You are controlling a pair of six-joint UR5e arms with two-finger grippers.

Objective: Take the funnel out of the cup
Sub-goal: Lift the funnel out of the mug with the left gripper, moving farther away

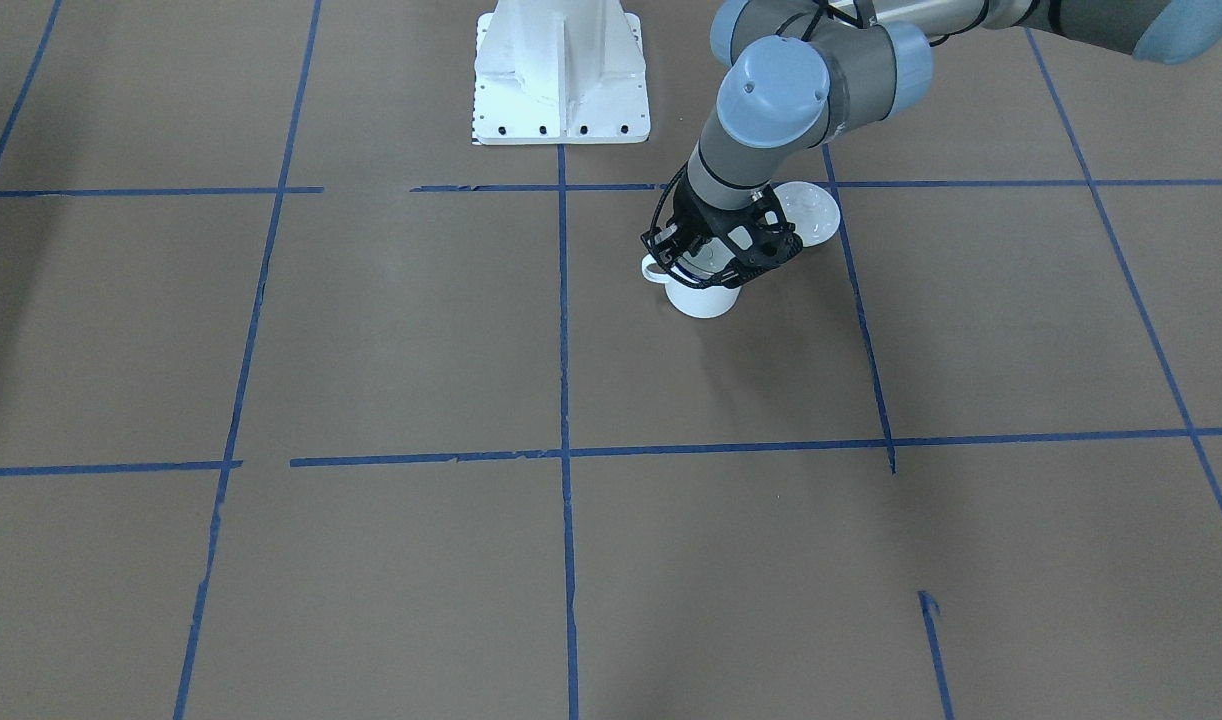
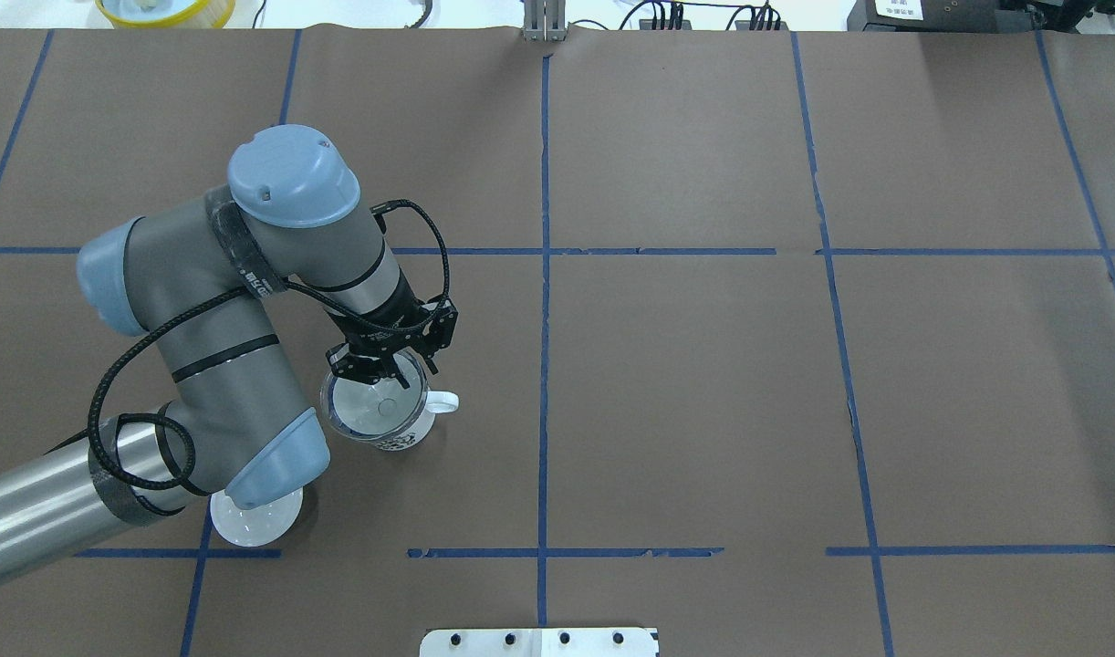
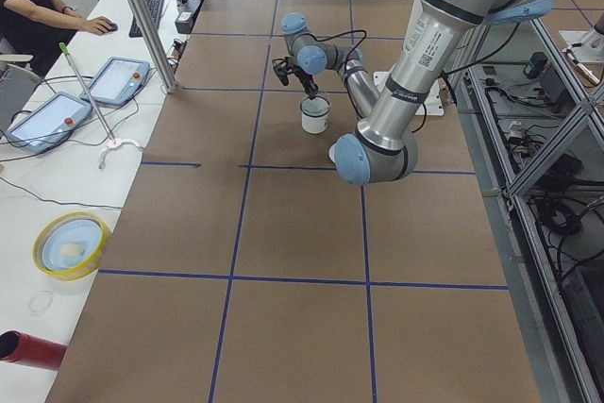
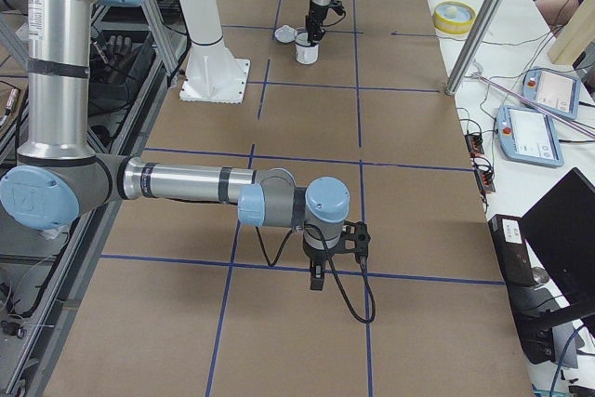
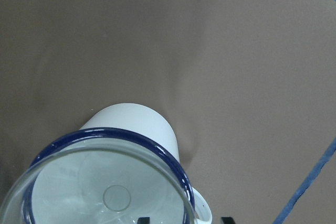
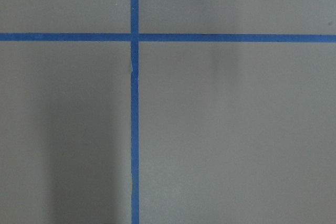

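Observation:
My gripper will lift the funnel free and the cup will stay standing, since the funnel's rim [image 5: 152, 163] is higher than the cup's dark blue rim [image 5: 113, 133].
The cup [image 2: 401, 438], a white enamel mug with a dark blue rim, stands upright on the brown table left of centre, its handle toward the centre line. It also shows in the front view [image 1: 703, 298] and the left wrist view [image 5: 131, 121]. The funnel [image 2: 375, 408], clear plastic, sits in the cup's mouth; its cone and spout hole show in the wrist view [image 5: 116, 198]. My left gripper [image 2: 384, 370] hangs right over the cup's rim, part open and closing, its two fingertips [image 5: 144, 219] astride the rim on the handle side. My right gripper [image 4: 316, 278] shows only in the right side view, open, high over bare table.
A white domed lid [image 2: 252, 522] lies on the table under my left arm's elbow, also in the front view [image 1: 809, 212]. The white robot base [image 1: 561, 80] stands at the table's robot-side edge. A yellow bowl [image 3: 68, 244] and operator consoles sit on the side bench.

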